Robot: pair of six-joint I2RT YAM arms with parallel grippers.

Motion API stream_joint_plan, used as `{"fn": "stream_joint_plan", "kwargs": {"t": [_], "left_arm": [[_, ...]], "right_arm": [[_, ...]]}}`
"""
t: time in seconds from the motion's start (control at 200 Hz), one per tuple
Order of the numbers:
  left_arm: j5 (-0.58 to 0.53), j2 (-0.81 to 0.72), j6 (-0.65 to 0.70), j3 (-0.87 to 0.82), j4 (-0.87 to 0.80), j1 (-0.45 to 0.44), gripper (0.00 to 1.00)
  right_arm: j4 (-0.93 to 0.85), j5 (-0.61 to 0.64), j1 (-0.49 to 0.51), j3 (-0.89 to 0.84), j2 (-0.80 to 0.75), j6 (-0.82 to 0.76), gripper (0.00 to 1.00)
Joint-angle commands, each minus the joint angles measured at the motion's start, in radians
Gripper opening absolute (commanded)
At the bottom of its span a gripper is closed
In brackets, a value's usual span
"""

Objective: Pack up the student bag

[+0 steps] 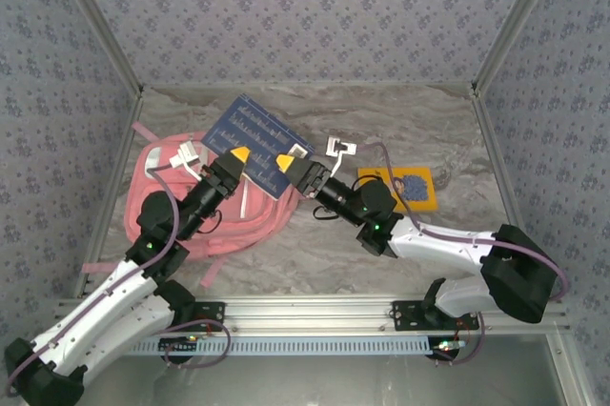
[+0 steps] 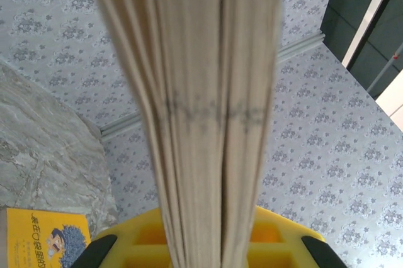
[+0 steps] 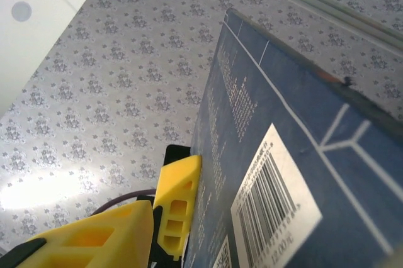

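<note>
Next, my left gripper leaves the blue book to my right gripper and lifts the backpack's top side (image 1: 245, 198) open, because the pink backpack lies flat under the blue book.
The student bag (image 1: 176, 198) is a pink backpack lying flat at the table's left, under my left arm. Above it a dark blue book (image 1: 255, 137) is held up at a tilt. My left gripper (image 1: 238, 158) is shut on the book's lower left edge. In the left wrist view the beige page block (image 2: 208, 117) runs down between the jaws of my left gripper (image 2: 208, 252). My right gripper (image 1: 289, 164) is at the book's lower right edge. In the right wrist view the barcoded cover (image 3: 283, 155) lies between the jaws of that gripper (image 3: 208, 246). Its far finger is hidden.
A yellow book (image 1: 405, 187) lies flat on the marble table (image 1: 410, 120) to the right of my right gripper, and its corner (image 2: 44, 240) shows in the left wrist view. A white bracket is mounted on the right gripper. Patterned walls close in the back and both sides.
</note>
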Motion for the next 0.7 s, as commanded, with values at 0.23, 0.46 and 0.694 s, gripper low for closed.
{"fn": "stream_joint_plan", "kwargs": {"t": [0.23, 0.46, 0.694], "left_arm": [[-0.040, -0.011, 0.009, -0.026, 0.067, -0.008, 0.00], [-0.053, -0.019, 0.020, -0.027, 0.048, -0.012, 0.00], [-0.096, -0.063, 0.115, 0.030, -0.232, -0.011, 0.37]], "right_arm": [[0.112, 0.032, 0.020, 0.026, 0.044, 0.030, 0.32], [0.053, 0.066, 0.024, 0.028, 0.039, 0.024, 0.02], [-0.175, 0.111, 0.009, -0.028, -0.095, -0.058, 0.00]]}}
